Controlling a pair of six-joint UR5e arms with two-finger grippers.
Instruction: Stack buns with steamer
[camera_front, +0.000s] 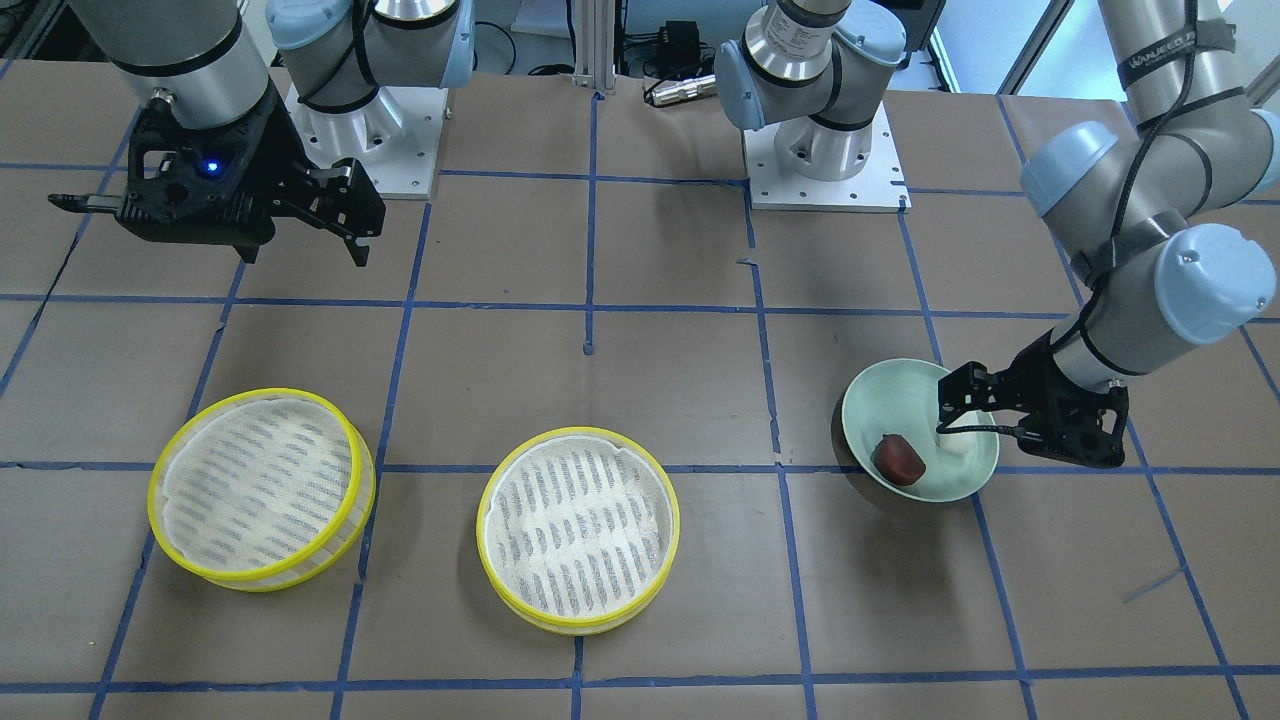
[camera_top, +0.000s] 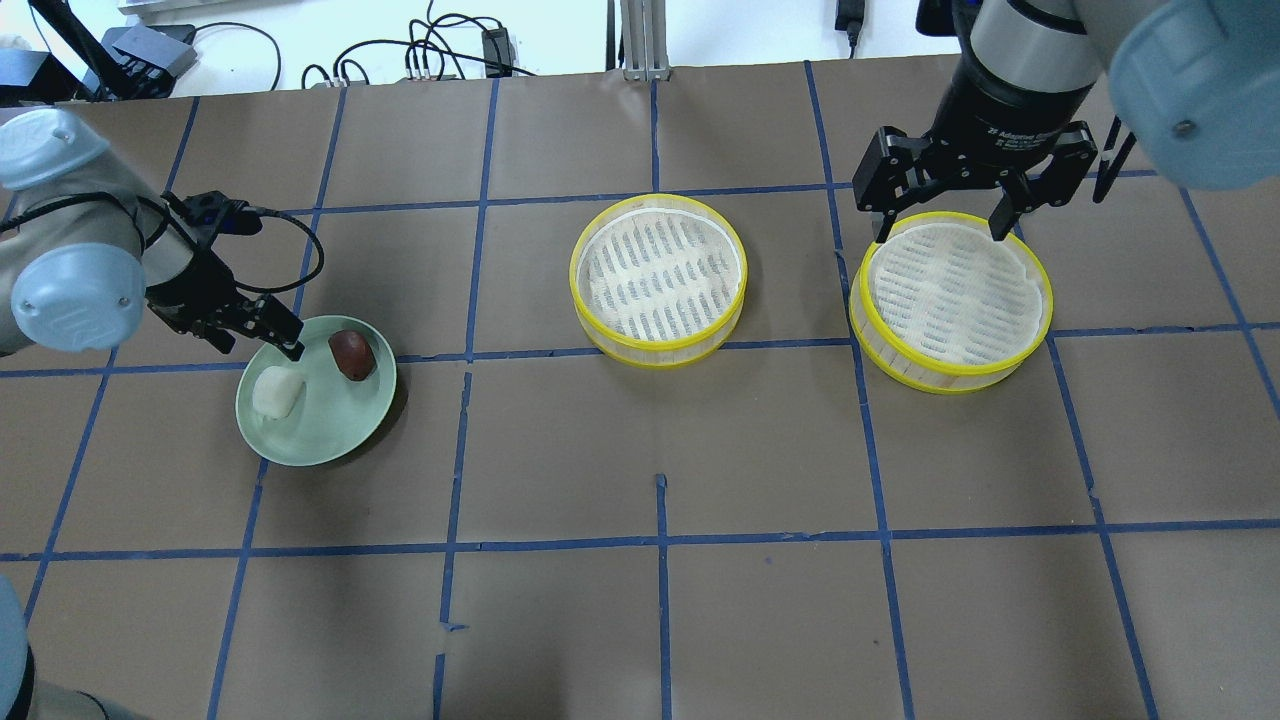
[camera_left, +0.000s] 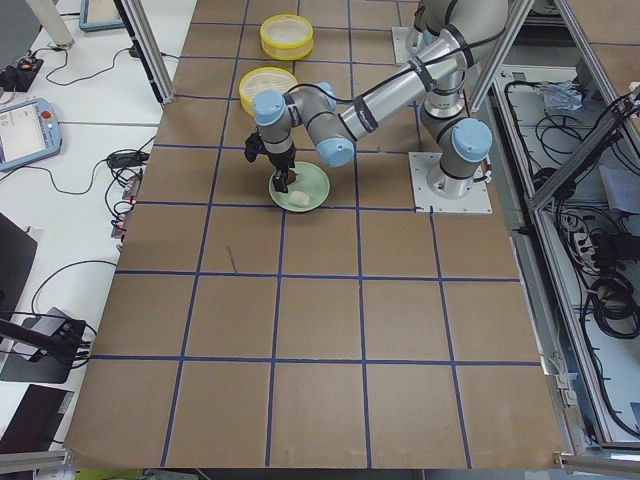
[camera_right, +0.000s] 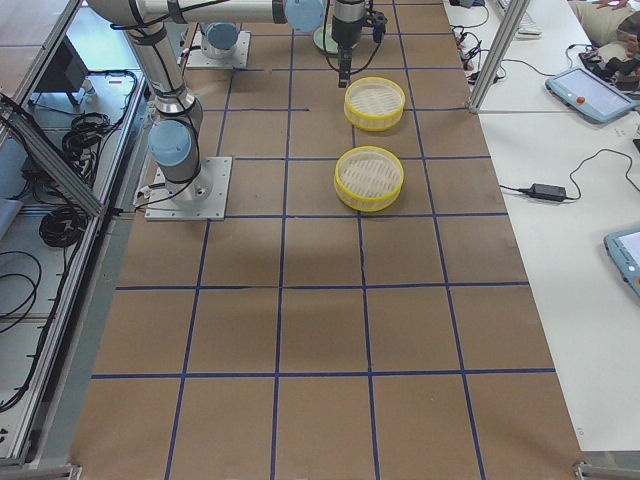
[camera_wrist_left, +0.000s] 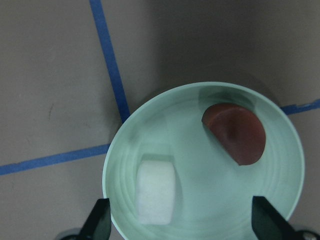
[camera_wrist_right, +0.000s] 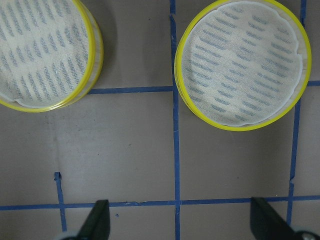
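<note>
The white bun will squash thin between the fingers and bulge out past them when I carry it, because it has puffy, rounded corners.
The white bun and the reddish-brown bun lie apart on the pale green plate. My left gripper is open and hovers low over the plate's far-left rim. In the left wrist view the white bun lies inside the open fingers, near the left fingertip, and the brown bun lies farther off. Two empty yellow-rimmed steamers stand at the middle and the right. My right gripper is open and empty, high over the right steamer's far edge.
The table is brown paper with a grid of blue tape. The arm bases stand at the robot's side. Cables lie past the far edge. Bare table lies between the plate and the middle steamer.
</note>
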